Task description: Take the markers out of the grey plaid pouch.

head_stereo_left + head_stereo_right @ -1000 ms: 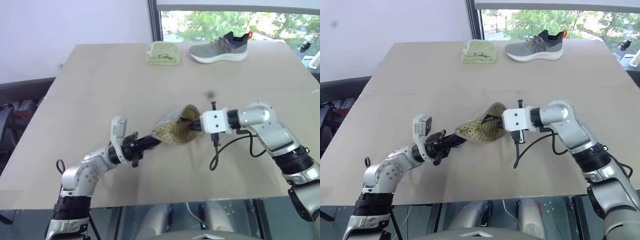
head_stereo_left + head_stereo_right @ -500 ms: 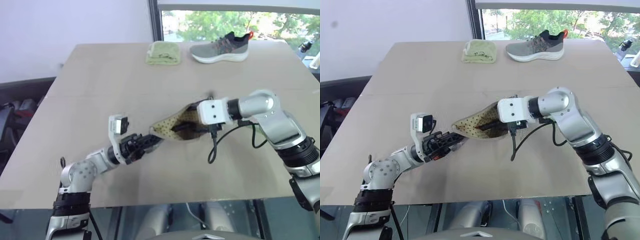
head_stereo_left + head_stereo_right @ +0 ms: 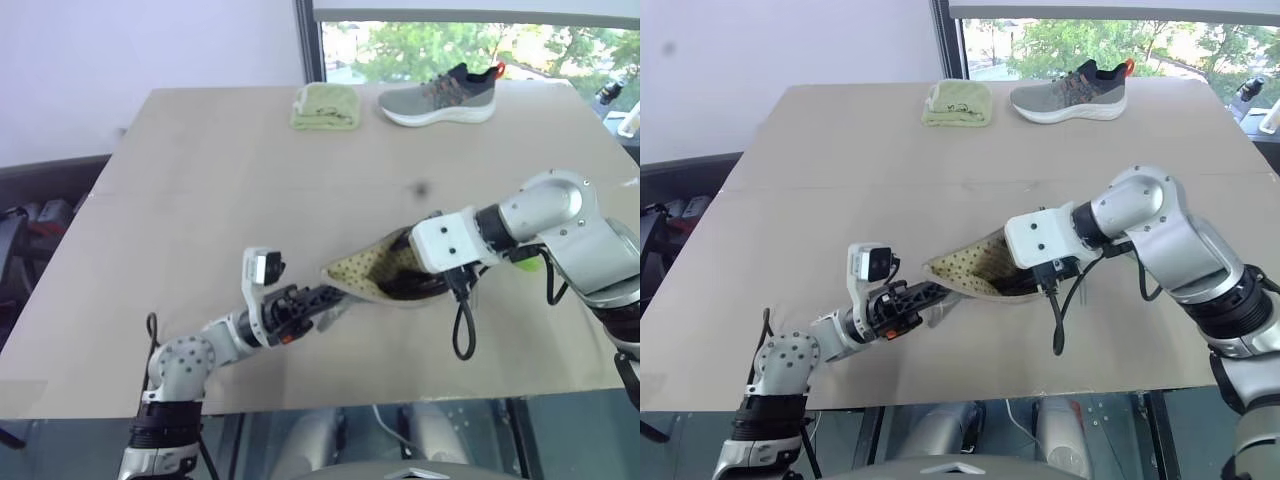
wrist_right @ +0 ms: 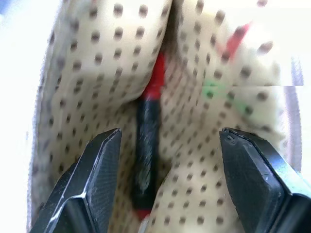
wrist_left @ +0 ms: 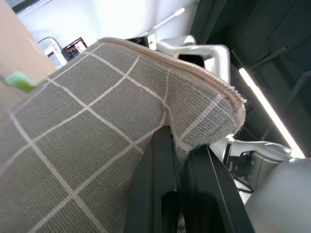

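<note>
The red and black marker [image 4: 151, 97] is lying lengthwise between the open fingers. My right gripper goes on reaching into the pouch and closes on the marker's black body [image 4: 146, 155].
The grey plaid pouch [image 3: 362, 270] hangs just above the table, its mouth spread wide and the tan dotted lining showing. My left gripper [image 3: 322, 298] is shut on the pouch's left edge; the left wrist view has the plaid fabric [image 5: 97, 126] pinched between its black fingers [image 5: 160, 179]. My right gripper [image 4: 170, 136] reaches into the pouch mouth, open. Between its fingers, deep in the lining, lies a red and black marker [image 4: 148, 141], untouched. A light green marker [image 3: 524, 262] rests on the table behind my right forearm.
A grey shoe [image 3: 440, 95] and a folded yellow-green cloth [image 3: 325, 105] sit at the far edge of the tan table [image 3: 200, 200]. A black cable [image 3: 462, 325] loops down from my right wrist. The table's front edge is close below both hands.
My right gripper has opened inside the pouch. Both hands and the pouch have drawn back toward the table's front edge, and my left wrist has rolled.
</note>
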You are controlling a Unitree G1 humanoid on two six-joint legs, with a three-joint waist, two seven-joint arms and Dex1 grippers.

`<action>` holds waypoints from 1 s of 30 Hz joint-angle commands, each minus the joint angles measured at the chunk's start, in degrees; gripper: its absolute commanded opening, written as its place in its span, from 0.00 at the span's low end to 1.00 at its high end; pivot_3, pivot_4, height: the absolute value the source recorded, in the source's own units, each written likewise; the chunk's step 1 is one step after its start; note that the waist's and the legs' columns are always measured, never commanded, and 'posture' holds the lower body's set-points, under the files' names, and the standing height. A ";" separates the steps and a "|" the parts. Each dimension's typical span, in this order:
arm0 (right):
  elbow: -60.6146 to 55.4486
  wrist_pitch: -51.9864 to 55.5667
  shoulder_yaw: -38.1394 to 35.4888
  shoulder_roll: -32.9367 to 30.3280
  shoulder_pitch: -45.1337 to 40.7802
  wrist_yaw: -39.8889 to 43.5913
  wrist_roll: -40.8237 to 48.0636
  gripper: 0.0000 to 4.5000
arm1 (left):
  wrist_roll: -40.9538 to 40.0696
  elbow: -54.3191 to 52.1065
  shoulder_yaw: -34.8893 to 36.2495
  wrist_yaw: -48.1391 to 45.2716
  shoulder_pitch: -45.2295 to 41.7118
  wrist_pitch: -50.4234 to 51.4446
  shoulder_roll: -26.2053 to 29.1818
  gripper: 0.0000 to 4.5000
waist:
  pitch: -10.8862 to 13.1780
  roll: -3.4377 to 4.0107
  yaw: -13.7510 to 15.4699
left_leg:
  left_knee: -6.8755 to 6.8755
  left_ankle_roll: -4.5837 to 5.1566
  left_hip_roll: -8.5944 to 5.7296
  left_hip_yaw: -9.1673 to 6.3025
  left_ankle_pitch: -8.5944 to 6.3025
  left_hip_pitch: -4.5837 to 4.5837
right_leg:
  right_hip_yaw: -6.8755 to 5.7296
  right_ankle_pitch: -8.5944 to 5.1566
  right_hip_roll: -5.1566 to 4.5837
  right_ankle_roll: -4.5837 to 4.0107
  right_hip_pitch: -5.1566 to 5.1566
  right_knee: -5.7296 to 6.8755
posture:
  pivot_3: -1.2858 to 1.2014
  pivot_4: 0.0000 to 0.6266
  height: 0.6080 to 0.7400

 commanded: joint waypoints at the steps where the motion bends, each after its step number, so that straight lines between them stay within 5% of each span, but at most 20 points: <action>1: -0.69 -0.40 2.89 -0.54 -0.13 1.13 -1.28 0.72 | 1.64 -1.83 -1.27 -2.04 0.82 -2.04 -0.14 0.00 | 0.00 0.00 0.08 | 0.00 0.00 0.00 0.00 0.00 0.00 | 0.00 0.00 0.00 0.00 0.00 0.00 | 0.52 0.24 1.00; 12: 9.12 -5.53 13.58 1.68 -0.62 2.21 -10.56 0.72 | 5.55 -2.31 -2.60 -2.94 2.91 -5.79 0.18 0.00 | -0.01 -0.01 0.02 | -0.01 0.00 0.00 0.01 0.00 0.02 | 0.00 0.00 0.00 0.00 0.01 0.00 | 0.52 0.24 1.00; 30: 16.49 -13.45 19.08 8.46 0.68 0.24 -19.85 0.72 | 12.50 -3.77 -6.16 -7.33 6.32 -12.76 1.62 0.00 | -0.05 -0.06 -0.08 | -0.04 -0.01 0.06 0.03 0.00 0.24 | 0.02 0.00 0.07 -0.01 0.10 0.03 | 0.52 0.24 1.00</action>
